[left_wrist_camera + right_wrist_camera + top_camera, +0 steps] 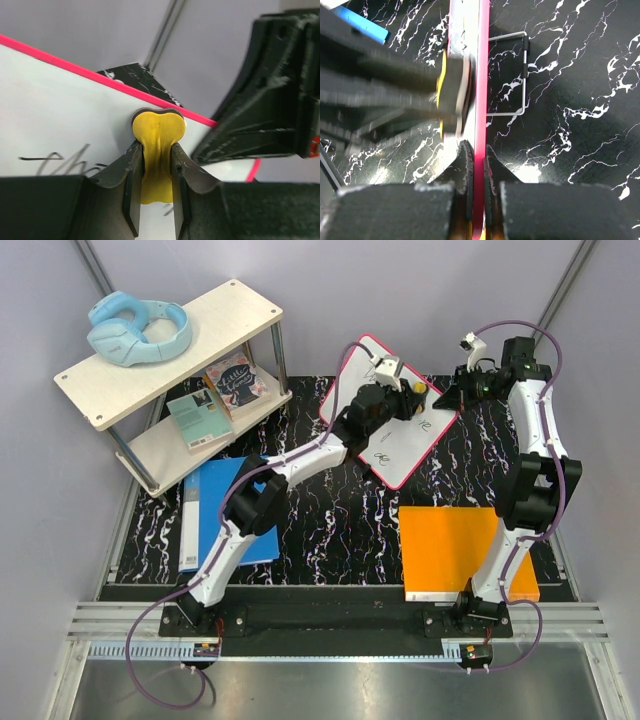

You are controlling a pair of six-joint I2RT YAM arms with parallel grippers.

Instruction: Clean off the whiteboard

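Observation:
I should sweep the eraser back to the whiteboard's top corner (367,341) with my left gripper, because the eraser is by the red-pink frame (196,117) and my right gripper is blocking its way.
The whiteboard (405,440), white with a red-pink frame and black handwriting, is held tilted above the table at the back middle. My right gripper (455,392) is shut on its right edge; the right wrist view shows the pink frame (480,100) edge-on between the jaws (477,165). My left gripper (412,395) is shut on a yellow eraser (157,150) and presses it against the board's face (60,115) near the top right corner. The eraser also shows in the top view (418,390). Handwriting (60,161) lies left of the eraser.
An orange board (465,550) lies at the front right. A blue folder (215,510) lies at the left. A two-level shelf (170,350) at the back left carries blue headphones (135,328) and books (215,400). A wire stand (512,75) sticks out from the back of the board.

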